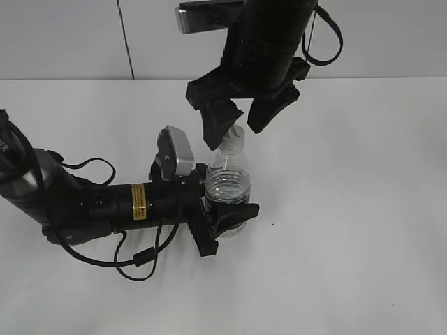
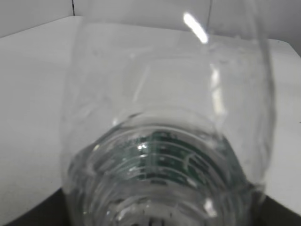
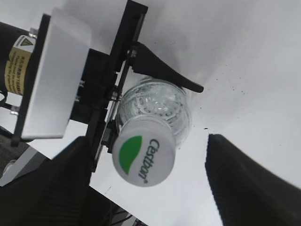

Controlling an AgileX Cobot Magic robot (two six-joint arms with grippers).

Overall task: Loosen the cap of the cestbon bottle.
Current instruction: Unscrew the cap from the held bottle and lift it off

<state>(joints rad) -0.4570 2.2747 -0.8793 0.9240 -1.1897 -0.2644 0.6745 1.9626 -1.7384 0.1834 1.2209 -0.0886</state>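
Observation:
My left gripper is holding the bottle's lower body tight. The white cap [image 1: 232, 135] will therefore come clean off the bottle's neck when I lift it.
The clear cestbon bottle [image 1: 228, 183] stands upright on the white table. My left gripper [image 1: 225, 215] is shut on its lower body. The bottle fills the left wrist view [image 2: 164, 141], with a dark greenish tint showing through the plastic. The white cap [image 1: 237, 133] with a green mark and "Cestbon" print sits on the neck, seen from above in the right wrist view [image 3: 144, 152]. My right gripper [image 1: 239, 128] hangs open just above, one finger on each side of the cap [image 3: 150, 169], not touching it.
The white table [image 1: 349, 209] spreads around the bottle, with a grey wall behind. The left arm and its loose cable [image 1: 133, 262] lie across the table's left side. The left wrist camera housing [image 3: 51, 75] sits beside the bottle.

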